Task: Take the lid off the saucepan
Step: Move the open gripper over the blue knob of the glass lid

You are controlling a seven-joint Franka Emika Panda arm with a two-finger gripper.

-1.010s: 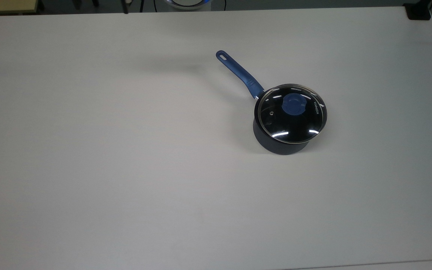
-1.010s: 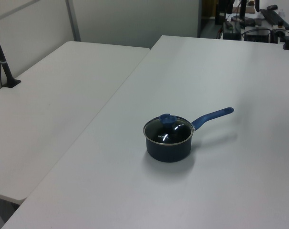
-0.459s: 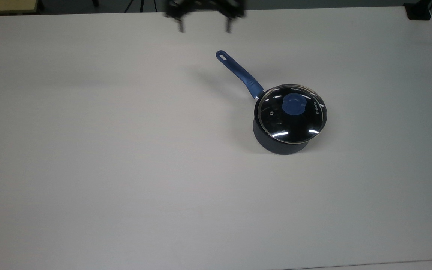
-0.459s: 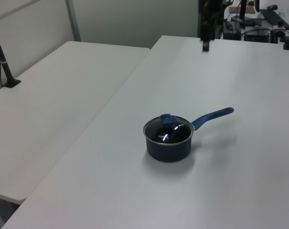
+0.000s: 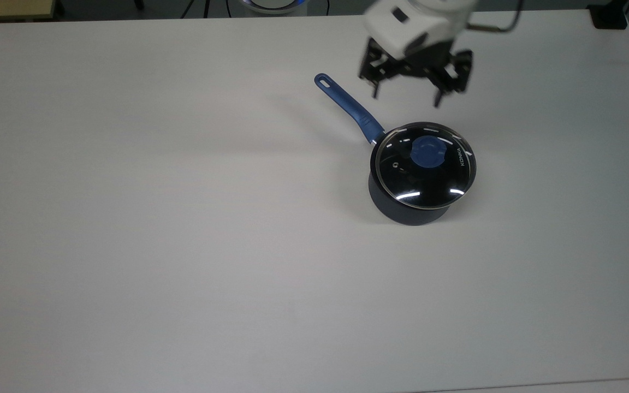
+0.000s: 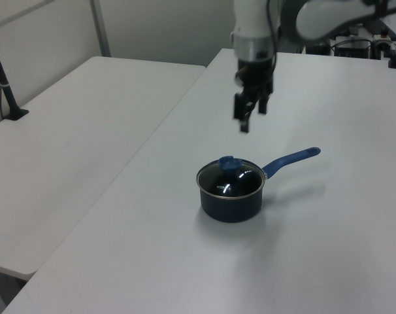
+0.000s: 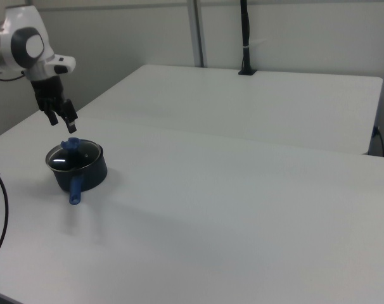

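Observation:
Plain darkness is all that shows through the glass lid (image 6: 214, 179). I should expect to find an empty saucepan (image 6: 231, 209) when I lift the lid off.
The saucepan (image 5: 405, 210) stands on the white table (image 5: 183, 218), dark-bodied, its slim blue handle (image 5: 347, 105) pointing to the top view's upper left. The glass lid (image 5: 425, 173) with its blue knob (image 5: 428, 152) sits closed on it. My gripper (image 5: 406, 97) hangs open in the air, just beyond the lid's far rim in the top view, holding nothing. In the left view the gripper (image 6: 250, 119) hovers above and slightly behind the saucepan (image 6: 230, 203) and lid (image 6: 229, 180). In the right view the gripper (image 7: 62, 123) is just above the lid (image 7: 73, 156).
A second white table (image 6: 74, 131) adjoins this one, with a black post (image 6: 5, 85) at its far edge. A black block (image 5: 609, 16) sits at the table's corner in the top view's upper right. A dark cable (image 7: 3, 215) hangs at the right view's left.
The gripper has come in from the top view's upper edge, moving right and down toward the saucepan. Saucepan and lid have not moved.

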